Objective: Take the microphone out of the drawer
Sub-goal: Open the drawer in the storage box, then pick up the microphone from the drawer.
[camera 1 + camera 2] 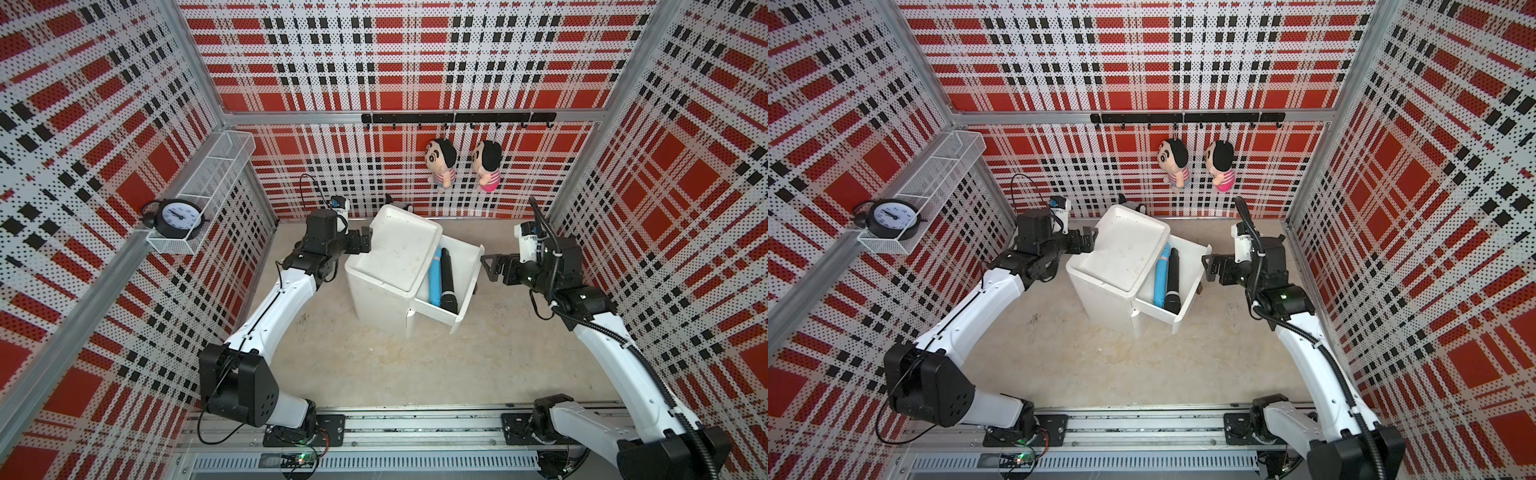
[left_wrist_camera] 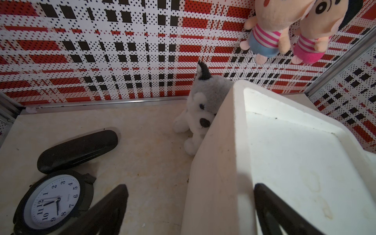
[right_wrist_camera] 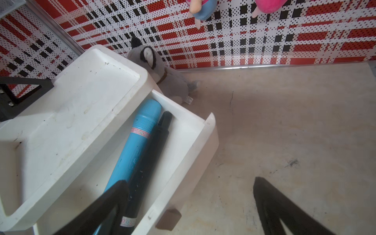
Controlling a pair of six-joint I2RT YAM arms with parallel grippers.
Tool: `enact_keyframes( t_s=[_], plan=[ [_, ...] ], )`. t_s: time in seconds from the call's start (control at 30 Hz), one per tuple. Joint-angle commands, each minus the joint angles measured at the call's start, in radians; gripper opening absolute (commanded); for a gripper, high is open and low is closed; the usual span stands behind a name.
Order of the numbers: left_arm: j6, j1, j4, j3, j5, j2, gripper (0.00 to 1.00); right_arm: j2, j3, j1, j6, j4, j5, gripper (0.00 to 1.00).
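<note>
My right gripper keeps moving into the open drawer (image 1: 463, 270) until its fingers close around the black microphone, as the black microphone (image 1: 448, 280) lies clear of the top of the cabinet.
A white cabinet (image 1: 395, 253) stands mid-table with its drawer (image 1: 469, 282) pulled out toward the right arm. In the drawer a blue microphone (image 3: 138, 140) and a black microphone (image 3: 150, 154) lie side by side; both top views show them too. My right gripper (image 3: 190, 181) is open and empty, above the drawer front, whose brown handle (image 3: 168, 218) lies well below its fingers. My left gripper (image 2: 190, 186) is open and straddles the cabinet's raised top rim on the far side from the drawer.
A grey husky plush (image 2: 203, 109) sits behind the cabinet against the back wall. A black case (image 2: 77, 150) and a clock (image 2: 53, 203) lie on the table under the left arm. Two dolls (image 1: 440, 162) hang from a hook rail. A wire shelf (image 1: 216, 174) is on the left wall.
</note>
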Motion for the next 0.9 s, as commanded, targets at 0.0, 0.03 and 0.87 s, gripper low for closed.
enact_keyframes(
  t_s=[0.0,0.03,0.87],
  plan=[
    [0.031,0.002,-0.096,-0.012,0.037,0.029,0.99,0.084,0.149,0.044,-0.084,-0.228,0.078,1.00],
    [0.031,0.002,-0.096,-0.015,0.041,0.026,0.98,0.113,0.205,0.065,-0.094,-0.265,0.102,1.00],
    [0.024,0.077,-0.068,-0.065,0.135,-0.114,0.98,0.706,0.899,0.298,-0.078,-0.795,0.175,0.83]
  ],
)
